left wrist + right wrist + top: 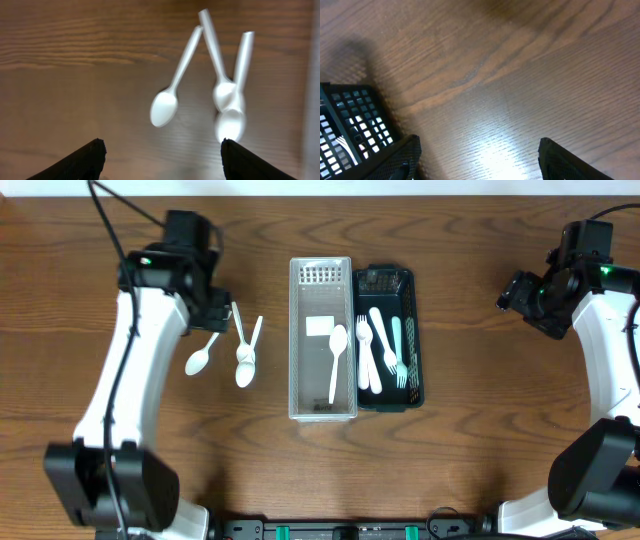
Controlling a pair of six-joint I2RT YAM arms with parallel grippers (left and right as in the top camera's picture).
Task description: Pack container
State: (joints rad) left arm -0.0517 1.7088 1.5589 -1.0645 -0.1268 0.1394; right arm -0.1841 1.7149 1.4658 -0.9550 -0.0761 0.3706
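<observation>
The single white spoon's mid-handle is clear of the crossed spoon pair (245, 362), so my left gripper should keep descending until its open fingers straddle that handle (184, 63), then close.
A clear plastic container (322, 410) stands mid-table with one white spoon (337, 360) inside. A black mesh container (412, 340) touches its right side and holds white forks and a light-blue fork (382, 350). Three white spoons lie loose on the table to the left: one apart (200, 360) and two crossed (245, 352). They also show in the left wrist view, the single one (167, 102) and the crossed pair (229, 100). My left gripper (162, 155) is open and empty, just above them. My right gripper (477, 150) is open and empty over bare table at the far right.
The black container's corner (350, 125) shows at the left edge of the right wrist view. The wooden table (480, 440) stretches around both containers.
</observation>
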